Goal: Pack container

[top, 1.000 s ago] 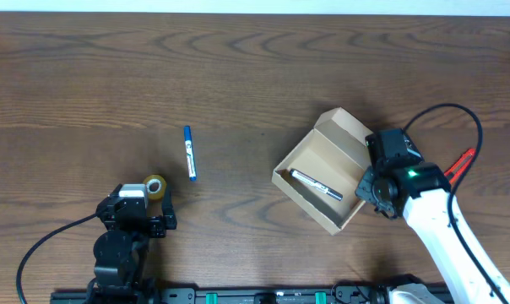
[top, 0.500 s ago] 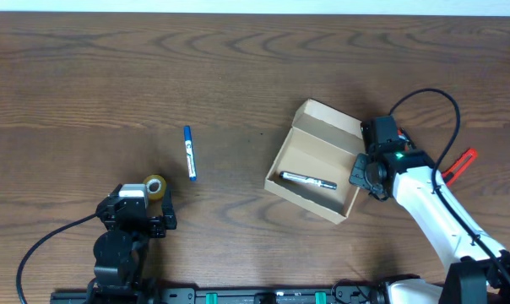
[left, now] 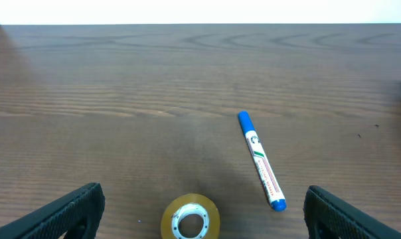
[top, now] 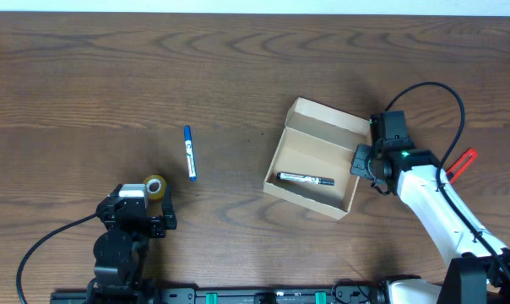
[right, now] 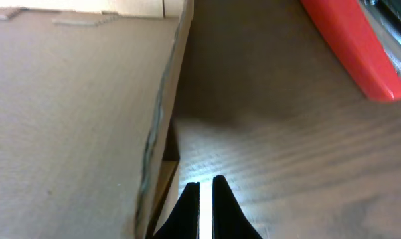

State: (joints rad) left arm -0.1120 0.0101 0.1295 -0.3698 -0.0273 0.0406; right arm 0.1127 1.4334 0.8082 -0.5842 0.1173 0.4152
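I should go on pushing the side of the tan box [top: 307,201] until the box sits square. The box is crooked now, and my right gripper is closed against its outside [top: 353,193] on that side.
The container [top: 299,152] is a tan cardboard box, open, with its flap lid [top: 331,121] standing at the far side. A silver-and-black marker [top: 306,179] lies inside it. A blue marker [top: 189,153] lies on the table to the left and also shows in the left wrist view [left: 260,159]. My right gripper [top: 365,160] is shut and empty, low against the outside of the box's right wall [right: 74,113]; its fingertips [right: 206,189] are just beside that wall. My left gripper [left: 210,216] is open at the front left, apart from the box.
A roll of tan tape [top: 154,187] lies flat just ahead of my left gripper, between its fingers in the left wrist view [left: 190,218]. A red-handled tool [top: 460,162] lies right of the box and shows in the right wrist view [right: 353,46].
The box has slid left and turned, its lid end swinging further back. My right gripper, shut, has moved up along the box's right side. The left arm has not moved.
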